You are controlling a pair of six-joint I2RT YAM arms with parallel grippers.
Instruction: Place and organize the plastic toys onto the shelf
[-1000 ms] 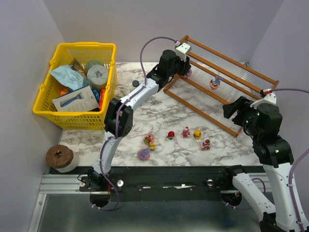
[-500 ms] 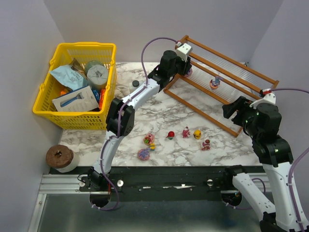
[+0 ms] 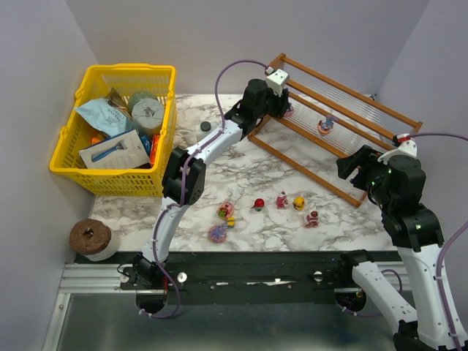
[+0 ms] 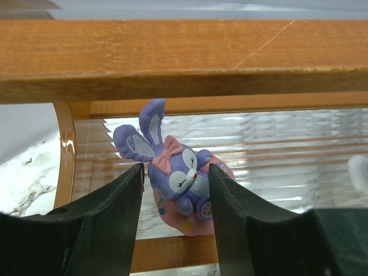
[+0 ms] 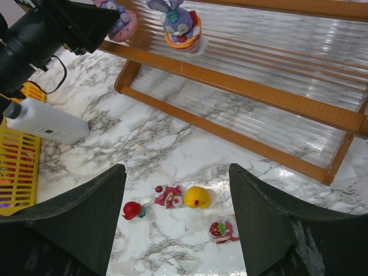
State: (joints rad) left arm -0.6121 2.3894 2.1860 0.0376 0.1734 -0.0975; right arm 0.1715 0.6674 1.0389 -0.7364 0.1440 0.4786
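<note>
The purple bunny's ears (image 4: 141,131) are tilting toward the shelf's end, so the robot's left gripper needs to turn the bunny's body (image 4: 187,185) upright against the wooden rail before it backs away.
The shelf (image 3: 307,164) stands slanted at the back right. My left gripper (image 3: 281,110) is at its left end, middle tier. In the left wrist view its jaws (image 4: 175,172) stand open around a purple bunny (image 4: 178,184) on a pink base. The bunny rests on the ribbed panel against the wooden rail (image 4: 184,57), with a gap at the left finger. A second bunny (image 3: 325,124) sits further along the tier. Several toys lie on the marble: red (image 5: 132,210), pink (image 5: 169,196), yellow (image 5: 196,197), strawberry-pink (image 5: 221,230). My right gripper (image 5: 177,172) hovers open above them, empty.
A yellow mesh basket (image 3: 126,69) full of packets stands at the back left. A white bottle (image 5: 49,123) with a black cap stands on the marble between the basket and the shelf. A brown-topped roll (image 3: 93,238) sits at the near left corner. Two more toys (image 3: 219,223) lie near the front.
My left jaws have parted from the purple bunny, which now rests on the shelf panel. The left arm shifted only slightly. The right arm has not moved.
</note>
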